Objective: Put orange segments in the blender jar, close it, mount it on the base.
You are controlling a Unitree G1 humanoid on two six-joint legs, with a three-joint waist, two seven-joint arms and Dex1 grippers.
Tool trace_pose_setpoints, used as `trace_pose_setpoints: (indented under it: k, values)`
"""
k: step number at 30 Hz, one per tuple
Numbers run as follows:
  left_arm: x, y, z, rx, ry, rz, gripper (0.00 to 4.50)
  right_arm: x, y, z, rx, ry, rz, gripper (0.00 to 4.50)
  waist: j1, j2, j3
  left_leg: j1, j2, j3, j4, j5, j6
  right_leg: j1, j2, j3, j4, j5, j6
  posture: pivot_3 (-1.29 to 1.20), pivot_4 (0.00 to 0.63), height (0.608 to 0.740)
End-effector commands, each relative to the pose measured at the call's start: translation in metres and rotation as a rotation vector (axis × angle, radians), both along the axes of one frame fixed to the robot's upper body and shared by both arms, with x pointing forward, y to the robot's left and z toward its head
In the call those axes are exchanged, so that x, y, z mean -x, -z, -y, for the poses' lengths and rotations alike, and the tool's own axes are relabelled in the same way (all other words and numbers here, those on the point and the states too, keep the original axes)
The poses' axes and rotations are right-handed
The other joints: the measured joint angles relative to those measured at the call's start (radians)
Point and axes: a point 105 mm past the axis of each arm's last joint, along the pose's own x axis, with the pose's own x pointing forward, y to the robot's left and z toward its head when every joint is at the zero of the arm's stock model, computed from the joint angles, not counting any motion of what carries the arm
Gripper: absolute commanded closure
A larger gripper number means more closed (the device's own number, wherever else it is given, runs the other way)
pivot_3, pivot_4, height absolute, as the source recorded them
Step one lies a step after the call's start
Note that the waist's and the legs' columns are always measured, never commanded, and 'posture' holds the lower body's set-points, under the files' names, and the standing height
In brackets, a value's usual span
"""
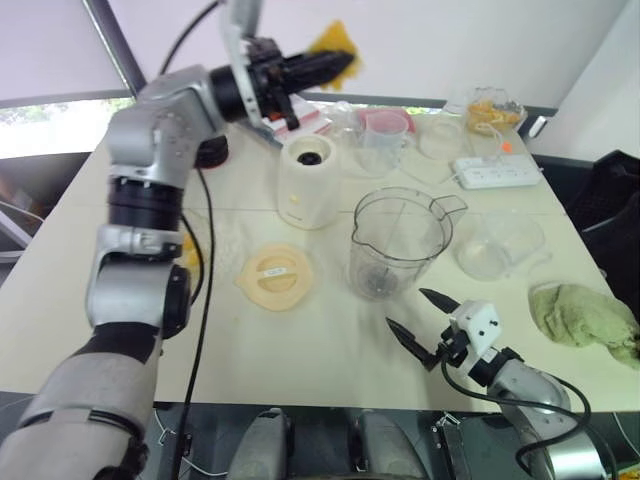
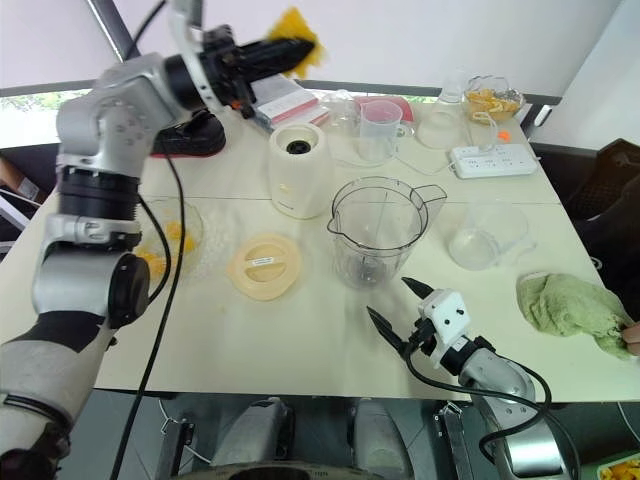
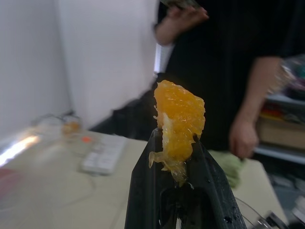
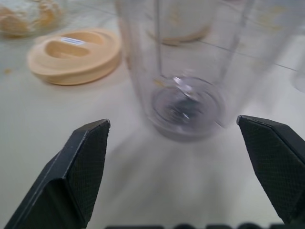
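My left gripper is holding the orange segment [image 1: 338, 44] higher than the blender jar's rim, and the jar's opening [image 1: 402, 222] is uncovered, so I carry on across and release above that opening.
My left gripper [image 1: 343, 65] is raised high above the back of the table, pointing right, shut on an orange segment [image 1: 335, 42]. The left wrist view shows that pulpy wedge [image 3: 178, 117] pinched between the black fingers [image 3: 209, 186]. The clear blender jar [image 1: 395, 240] stands upright and uncovered at mid-table, its dark blade at the bottom [image 4: 187, 102]. Its cream lid [image 1: 275, 277] lies flat to its left. The cream-white base [image 1: 308, 182] stands behind the lid. My right gripper [image 1: 420, 320] hovers open just in front of the jar. More orange segments lie in a clear bowl [image 2: 175, 238] at the left.
A measuring cup [image 1: 380, 135], a far bowl of orange pieces [image 1: 493, 108] and a white power strip [image 1: 497, 173] line the back. A clear jug [image 1: 500, 245] and a green cloth [image 1: 580, 312] sit at the right. A person [image 3: 248, 71] stands beyond the table.
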Motion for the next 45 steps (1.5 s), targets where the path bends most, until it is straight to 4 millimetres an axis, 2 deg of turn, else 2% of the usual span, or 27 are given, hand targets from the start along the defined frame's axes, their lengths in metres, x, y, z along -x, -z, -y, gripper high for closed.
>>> trace_pose_setpoints:
  k: [1,4,8,11,14,17,23,34,37,41,45]
  values:
    - [0.010,0.006,0.023,-0.122,0.142,0.075,4.47,0.004,-0.017,0.001,0.000,0.044,0.084,0.00,-0.002,0.000,0.001,0.000,0.000,0.000,0.000,0.000,0.000,0.000,0.000,0.000,0.000,0.000,0.000,0.00,0.150,0.740]
    - [0.012,0.035,0.048,-0.258,0.238,0.087,4.47,0.013,-0.016,0.004,-0.005,0.105,0.087,0.00,0.001,0.000,0.001,0.000,0.000,0.000,0.000,0.000,0.000,0.000,0.000,0.000,0.000,0.000,0.000,0.00,0.150,0.740]
    - [0.019,0.052,0.065,-0.357,0.333,0.105,4.47,0.022,-0.015,0.008,-0.003,0.159,0.087,0.00,0.006,0.000,0.001,0.000,0.000,-0.001,0.000,-0.001,0.002,0.000,0.001,0.001,0.000,0.000,0.000,0.00,0.150,0.740]
    - [0.021,0.070,0.071,-0.452,0.372,0.122,4.47,0.028,-0.015,0.010,-0.003,0.192,0.087,0.00,0.007,0.000,0.001,-0.005,0.000,-0.005,0.000,-0.001,0.002,-0.003,0.001,-0.003,0.000,-0.001,0.000,0.00,0.150,0.740]
    - [0.021,0.076,0.073,-0.485,0.376,0.125,4.47,0.031,-0.014,0.009,-0.004,0.206,0.086,0.00,0.007,0.000,0.001,-0.015,-0.001,-0.007,0.001,0.000,0.000,-0.011,0.001,-0.004,0.000,0.000,0.000,0.00,0.150,0.740]
    - [0.022,0.077,0.076,-0.494,0.386,0.141,3.64,0.034,-0.012,0.009,-0.008,0.223,0.082,0.00,0.008,0.000,0.001,-0.019,-0.001,-0.008,0.000,0.001,-0.001,-0.016,0.001,-0.005,0.001,0.000,0.000,0.00,0.150,0.740]
    - [0.019,0.069,0.077,-0.452,0.362,0.169,0.62,0.035,-0.010,0.009,-0.010,0.227,0.079,0.00,0.010,0.000,0.001,-0.021,-0.001,-0.009,0.000,0.001,-0.001,-0.017,0.000,-0.006,0.001,-0.001,0.000,0.00,0.150,0.740]
    - [0.013,0.045,0.067,-0.322,0.300,0.151,0.62,0.028,-0.012,0.014,0.003,0.202,0.079,0.00,0.007,0.000,0.001,-0.021,-0.001,-0.010,0.001,0.001,-0.001,-0.017,0.000,-0.007,0.001,-0.001,0.000,0.00,0.150,0.740]
    - [0.006,0.040,0.048,-0.250,0.250,0.120,0.62,0.026,-0.017,0.020,-0.002,0.237,0.102,0.00,0.005,0.000,0.001,-0.021,-0.001,-0.009,0.002,0.001,-0.002,-0.017,0.000,-0.007,0.002,-0.001,0.000,0.00,0.150,0.740]
    - [0.003,0.047,0.015,-0.219,0.201,0.091,0.62,0.022,-0.026,0.035,0.006,0.336,0.152,0.00,0.003,0.001,0.001,-0.019,-0.001,-0.010,0.002,0.002,-0.003,-0.017,0.000,-0.006,0.006,-0.001,0.000,0.00,0.150,0.740]
    - [0.011,0.076,-0.028,-0.257,0.103,0.116,0.62,0.019,-0.036,0.060,0.015,0.477,0.197,0.00,0.005,0.001,0.000,-0.017,0.000,-0.011,0.001,0.004,-0.006,-0.018,0.001,-0.006,0.011,-0.002,-0.002,0.00,0.150,0.740]
